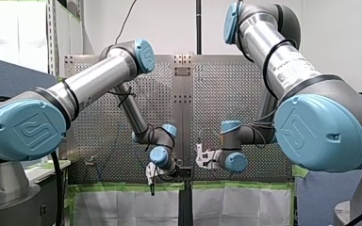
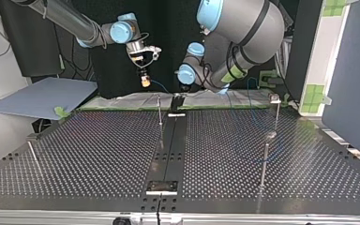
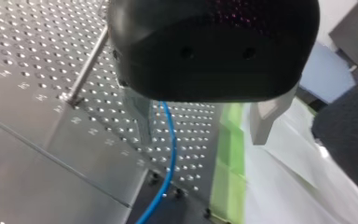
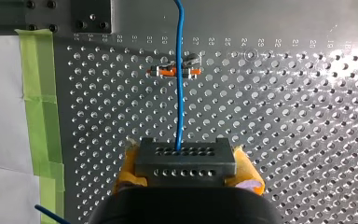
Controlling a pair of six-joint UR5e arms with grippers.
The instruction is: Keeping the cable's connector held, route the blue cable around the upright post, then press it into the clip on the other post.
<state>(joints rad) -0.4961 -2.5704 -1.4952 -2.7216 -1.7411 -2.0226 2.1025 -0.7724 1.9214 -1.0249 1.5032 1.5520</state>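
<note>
The blue cable comes out of the grey connector block in a smooth, springy line, so I expect it to bend gently and stay free of kinks when the robot carries it.
In the right wrist view my right gripper, with yellow pads, is shut on the grey connector block. The blue cable runs straight out of the block and crosses a post seen end-on with an orange clip. The top view shows this gripper hanging above the table's far edge. My left gripper is open, its pale fingers wide apart, with the blue cable passing loosely beneath it, untouched. It sits low at the far edge beside a thin upright post.
More posts stand on the perforated plate: two at the top view's right and one at its left. Green tape and white sheeting border the plate's edge. A dark centre strip runs across the table.
</note>
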